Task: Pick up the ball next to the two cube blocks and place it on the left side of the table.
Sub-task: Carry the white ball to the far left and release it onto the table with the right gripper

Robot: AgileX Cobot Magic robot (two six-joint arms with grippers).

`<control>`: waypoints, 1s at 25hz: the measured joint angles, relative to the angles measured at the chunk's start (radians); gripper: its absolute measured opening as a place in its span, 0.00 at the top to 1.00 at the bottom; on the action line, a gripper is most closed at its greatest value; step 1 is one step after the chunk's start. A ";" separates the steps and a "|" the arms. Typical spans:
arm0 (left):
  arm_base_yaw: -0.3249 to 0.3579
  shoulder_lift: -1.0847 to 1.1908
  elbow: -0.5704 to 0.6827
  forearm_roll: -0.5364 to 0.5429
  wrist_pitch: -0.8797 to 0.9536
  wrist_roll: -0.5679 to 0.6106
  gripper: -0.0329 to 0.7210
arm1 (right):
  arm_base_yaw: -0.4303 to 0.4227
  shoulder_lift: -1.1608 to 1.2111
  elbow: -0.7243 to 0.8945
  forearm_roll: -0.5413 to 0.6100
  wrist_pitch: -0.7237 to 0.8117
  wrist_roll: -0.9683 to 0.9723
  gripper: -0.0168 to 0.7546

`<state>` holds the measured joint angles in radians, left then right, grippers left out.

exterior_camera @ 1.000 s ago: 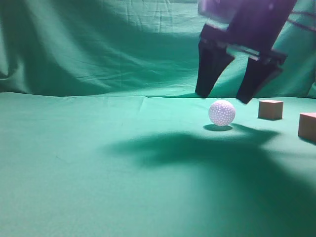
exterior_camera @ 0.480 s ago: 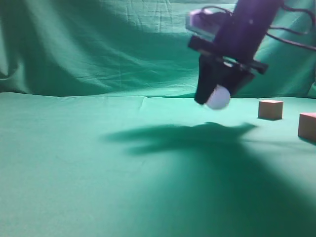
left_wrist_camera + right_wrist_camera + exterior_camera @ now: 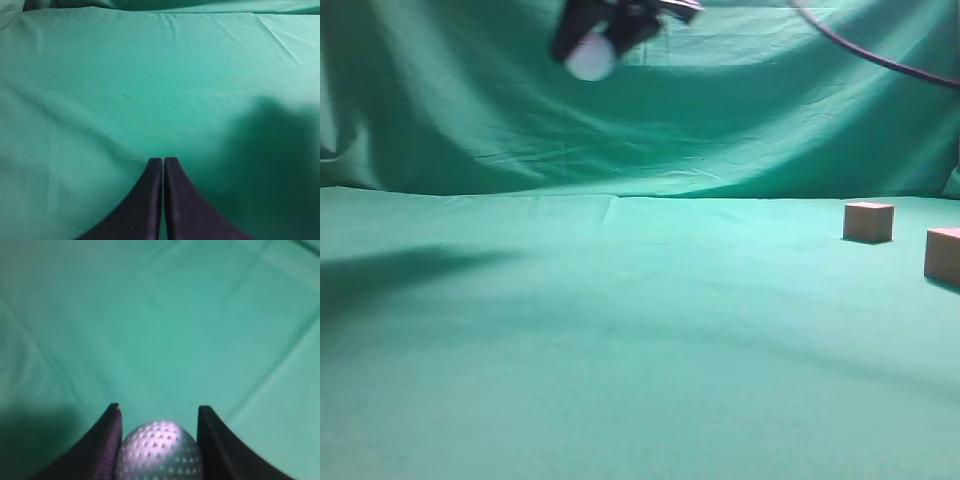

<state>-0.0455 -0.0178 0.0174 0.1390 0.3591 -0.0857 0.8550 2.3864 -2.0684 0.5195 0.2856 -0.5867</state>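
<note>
The ball is centred in my right gripper, and the cloth opposite the cube blocks is clear. I should keep moving across and down until the ball lands.
My right gripper is shut on the white dimpled ball and holds it high above the table, at the top left of centre in the exterior view. In the right wrist view the ball sits between the two dark fingers of the gripper, over bare green cloth. The two reddish-brown cube blocks stand at the far right of the table. My left gripper is shut and empty over the green cloth; it does not show in the exterior view.
A green cloth backdrop hangs behind the table. A dark cable runs across the upper right. A broad shadow lies on the cloth at the left.
The right gripper closed on the ball beside the blocks, lifted it off the cloth and carried it up and to the left. The blocks have not moved.
</note>
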 joint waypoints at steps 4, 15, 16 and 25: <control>0.000 0.000 0.000 0.000 0.000 0.000 0.96 | 0.065 0.125 -0.071 0.004 -0.109 -0.052 0.57; 0.000 0.000 0.000 0.000 0.000 0.000 0.96 | 0.091 0.286 -0.137 0.012 -0.262 -0.056 0.57; 0.000 0.000 0.000 0.000 0.000 0.000 0.96 | 0.091 0.289 -0.139 0.012 -0.262 -0.055 0.57; 0.000 0.000 0.000 0.000 0.000 0.000 0.96 | 0.079 0.236 -0.138 0.017 -0.227 -0.041 0.25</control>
<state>-0.0455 -0.0178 0.0174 0.1390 0.3591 -0.0857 0.9337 2.6228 -2.2064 0.5362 0.0584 -0.6272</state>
